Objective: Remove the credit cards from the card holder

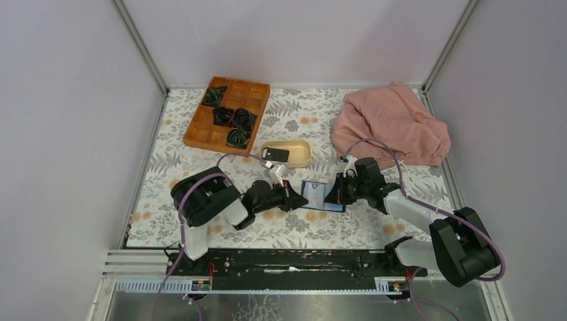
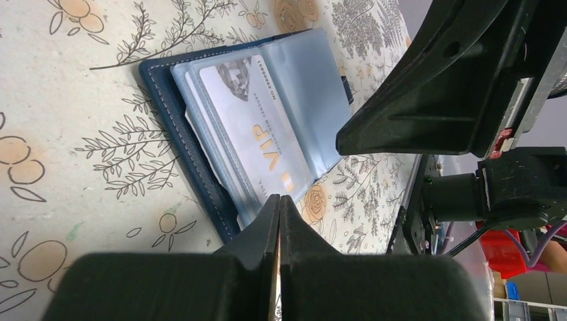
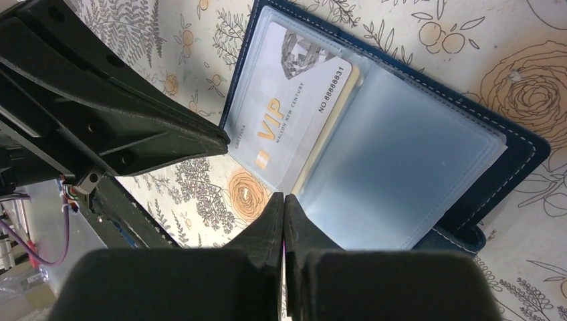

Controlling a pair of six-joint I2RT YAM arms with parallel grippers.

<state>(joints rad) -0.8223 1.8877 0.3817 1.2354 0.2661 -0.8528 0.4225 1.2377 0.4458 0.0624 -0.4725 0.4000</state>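
The robot's right gripper is shut beside the VIP card, which lies flat in its pocket, so this gripper should open and slide a finger under the card's inner edge.
The navy card holder lies open on the floral table between my two grippers. Its clear pockets face up. A pale grey-white VIP card sits in the left pocket, with another pale card edge behind it. The holder also shows in the left wrist view and the right wrist view. My left gripper is shut and empty, with its tip at the holder's near edge. My right gripper is shut and empty, with its tip at the pocket's edge. A black card lies in the beige dish.
A wooden compartment tray holding black items stands at the back left. A pink cloth lies bunched at the back right. Grey walls enclose the table on three sides. The beige dish sits just behind the holder.
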